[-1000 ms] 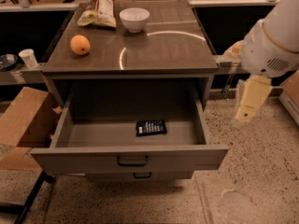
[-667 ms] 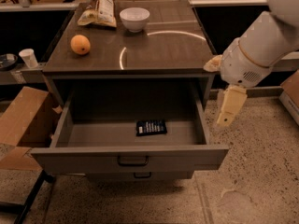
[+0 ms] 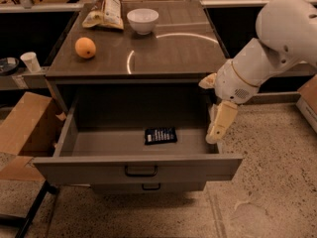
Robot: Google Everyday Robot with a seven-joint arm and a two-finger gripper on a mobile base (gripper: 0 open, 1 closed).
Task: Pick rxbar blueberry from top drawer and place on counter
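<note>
My gripper is hanging over the drawer's side (image 3: 216, 148), away from the rxbar blueberry. Next, it will dip lower at that side, and only then will I lift it and move it inward to above the bar (image 3: 160, 136) before I lower it to the bar.
The rxbar blueberry (image 3: 160, 135) lies flat on the floor of the open top drawer (image 3: 138, 168), near the middle, right of centre. The drawer is pulled fully out under the counter (image 3: 163, 53). My gripper (image 3: 219, 127) hangs at the end of the white arm, pointing down over the drawer's right edge. It is to the right of the bar and apart from it. It holds nothing that I can see.
On the counter stand an orange (image 3: 85, 47) at the left, a white bowl (image 3: 142, 20) at the back and a tan snack bag (image 3: 105, 7) to the left of it. A cardboard box (image 3: 25, 128) sits left of the drawer. A lower drawer handle (image 3: 151, 186) shows below.
The arm has swung left and down from beside the cabinet, so the gripper now hangs over the drawer's right edge. The bar has not moved.
</note>
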